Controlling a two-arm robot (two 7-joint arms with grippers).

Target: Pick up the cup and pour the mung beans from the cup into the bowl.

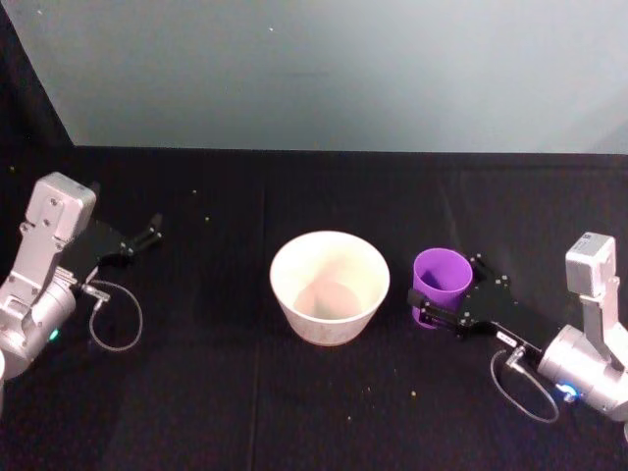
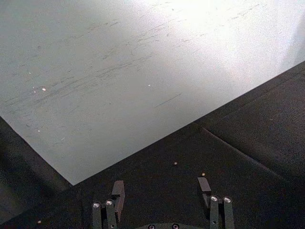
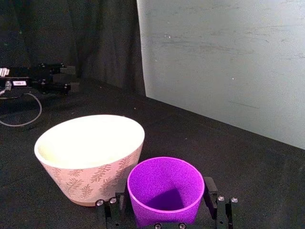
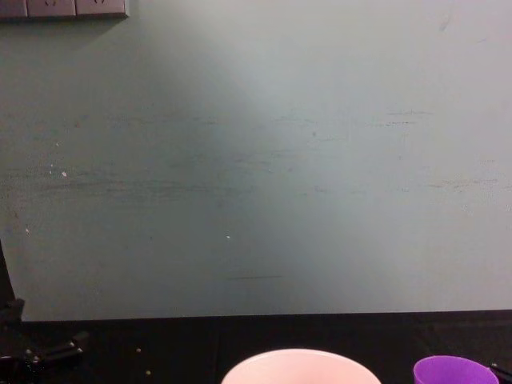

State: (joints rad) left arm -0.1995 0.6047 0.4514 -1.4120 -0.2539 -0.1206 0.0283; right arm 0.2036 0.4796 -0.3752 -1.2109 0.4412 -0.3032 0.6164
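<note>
The purple cup's inside looks plain down to a dark shadow, so I should expect a small pile of mung beans hidden low inside.
The purple cup stands upright on the black cloth just right of the pale bowl. My right gripper is open, one finger on each side of the cup; the fingers sit close to its wall. The cup's inside looks plain purple, and I make out no mung beans in it. The bowl's bottom shows a dull pinkish patch that I cannot identify. My left gripper is parked open at the far left, over bare cloth. The chest view catches the bowl rim and cup rim.
A few loose grains lie scattered on the cloth in front of the bowl and near the left arm. A pale green-grey wall rises behind the table. Cables loop off both wrists.
</note>
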